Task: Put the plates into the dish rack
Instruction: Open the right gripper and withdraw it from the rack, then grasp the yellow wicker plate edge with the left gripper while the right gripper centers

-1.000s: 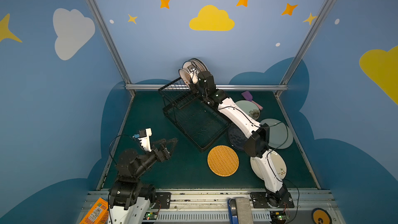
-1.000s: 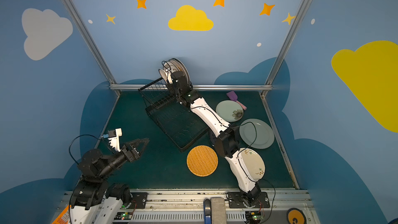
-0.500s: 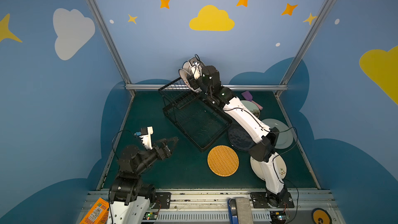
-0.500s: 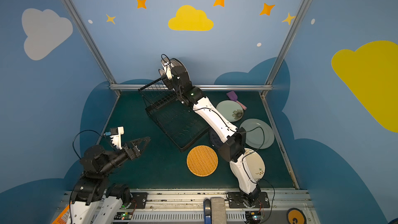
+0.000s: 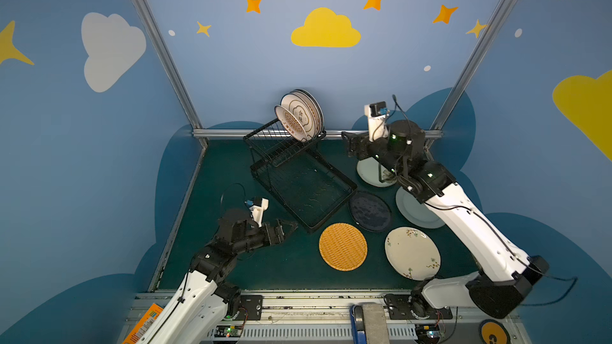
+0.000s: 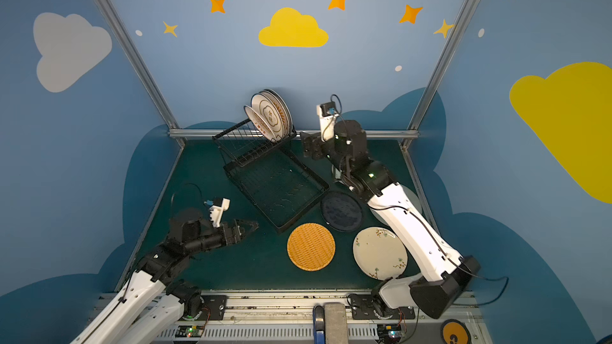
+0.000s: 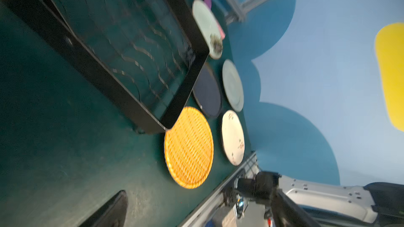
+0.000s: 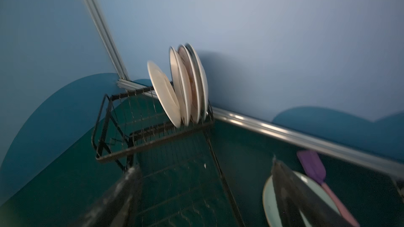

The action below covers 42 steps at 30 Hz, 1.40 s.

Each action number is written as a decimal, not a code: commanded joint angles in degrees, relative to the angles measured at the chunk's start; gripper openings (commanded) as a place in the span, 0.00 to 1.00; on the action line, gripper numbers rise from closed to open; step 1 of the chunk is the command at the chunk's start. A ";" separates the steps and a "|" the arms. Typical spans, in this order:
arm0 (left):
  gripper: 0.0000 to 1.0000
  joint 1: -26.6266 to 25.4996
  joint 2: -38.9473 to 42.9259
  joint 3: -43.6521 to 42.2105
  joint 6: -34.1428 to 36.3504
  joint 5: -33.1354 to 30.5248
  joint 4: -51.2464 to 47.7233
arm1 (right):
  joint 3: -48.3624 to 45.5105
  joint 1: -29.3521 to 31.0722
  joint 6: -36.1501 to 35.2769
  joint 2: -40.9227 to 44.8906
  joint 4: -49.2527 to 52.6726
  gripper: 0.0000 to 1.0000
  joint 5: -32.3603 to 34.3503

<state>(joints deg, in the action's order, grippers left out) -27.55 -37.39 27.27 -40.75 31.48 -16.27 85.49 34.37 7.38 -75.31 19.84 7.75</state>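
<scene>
The orange woven plate is lying flat, far from the upper level of the rack, so the left gripper should raise its near edge and hand it to the right gripper.
The black wire dish rack stands at the back middle in both top views. Several plates lean upright in its upper tier, the front one tilted. An orange woven plate, a navy plate, a cream floral plate and two pale plates lie flat on the table. My right gripper hangs open and empty, right of the rack. Near the rack's front corner my left gripper is open and empty.
A purple-and-pink spatula lies by the back rail beside the far pale plate. The rack's flat lower tray holds nothing. Blue walls close the back and sides; the arm bases stand at the front rail.
The right gripper opened, came off the plates in the rack and pulled back to the right. The tilted front plate stays in the rack. The left arm shifted slightly.
</scene>
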 commanded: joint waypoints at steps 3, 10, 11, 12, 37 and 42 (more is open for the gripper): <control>0.99 -12.91 -7.47 -5.00 -8.01 -8.51 13.51 | -14.76 -6.56 11.29 7.60 6.52 0.92 -13.86; 0.95 -19.39 -28.96 -5.71 -13.46 -5.46 30.62 | -31.90 -12.78 20.75 15.45 1.54 0.92 -24.05; 0.95 -20.34 -32.03 -5.74 -14.73 -5.61 33.85 | -33.43 -13.74 21.66 16.02 0.80 0.92 -25.35; 0.94 -20.95 -34.61 -5.56 -15.69 -5.93 36.38 | -34.43 -14.48 22.39 16.35 0.35 0.92 -26.51; 0.46 -22.72 -52.98 -6.70 -24.57 -10.71 54.20 | -38.73 -21.64 26.05 18.40 -2.50 0.92 -34.78; 0.29 -22.88 -53.78 -6.61 -24.90 -11.56 53.60 | -38.74 -21.85 26.29 18.71 -2.52 0.92 -35.16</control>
<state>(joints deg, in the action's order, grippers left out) -50.28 -90.17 20.86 -65.25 21.30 37.82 46.94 12.80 33.12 -57.45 18.46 -26.28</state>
